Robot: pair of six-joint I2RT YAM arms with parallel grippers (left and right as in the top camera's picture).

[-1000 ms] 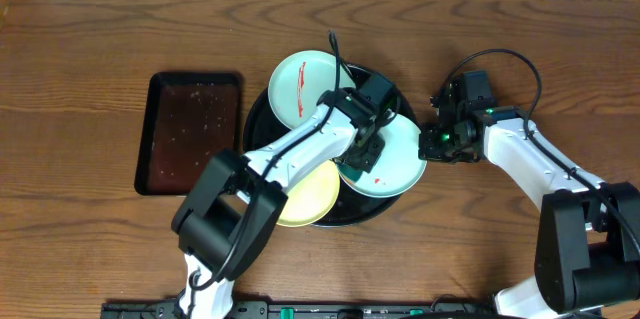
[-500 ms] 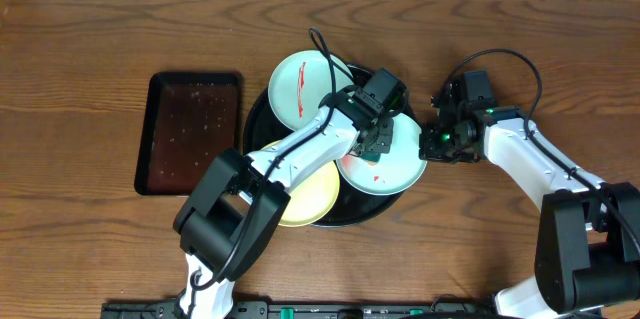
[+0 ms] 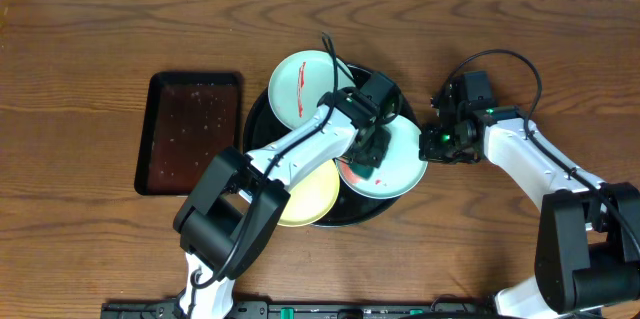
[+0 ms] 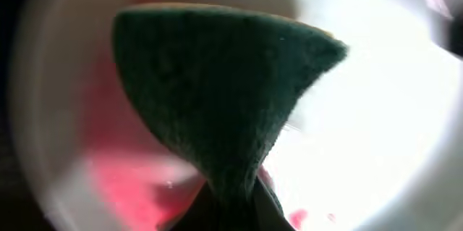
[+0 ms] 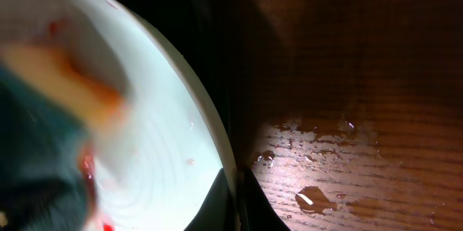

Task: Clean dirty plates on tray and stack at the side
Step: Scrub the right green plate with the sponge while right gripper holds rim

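I should lift my left gripper clear before my right gripper turns over the smeared plate (image 3: 402, 159), because the green sponge (image 3: 364, 170) is pressing on that plate and the plate's bottom side faces the tray.
The round black tray (image 3: 256, 119) holds three plates. One pale blue-green plate (image 3: 298, 84) with a red streak lies at the back. The pale yellow plate (image 3: 312, 199) lies at the front. My left gripper (image 3: 367, 151) is shut on a green sponge (image 4: 217, 93) and presses it on the second blue-green plate (image 3: 398, 167), which carries red smears (image 4: 130, 180). My right gripper (image 3: 430, 144) is shut on that plate's right rim (image 5: 217, 151); its fingers (image 5: 235, 202) show either side of the rim. The sponge also shows in the right wrist view (image 5: 36, 158).
A smaller rectangular black tray (image 3: 190, 131), wet with drops, lies to the left of the round tray. Water drops (image 5: 311, 198) lie on the wooden table to the right of the round tray. My left arm crosses the round tray from the front.
My left gripper moved the sponge toward the back right on the plate, then back toward the front left. The right arm has not moved.
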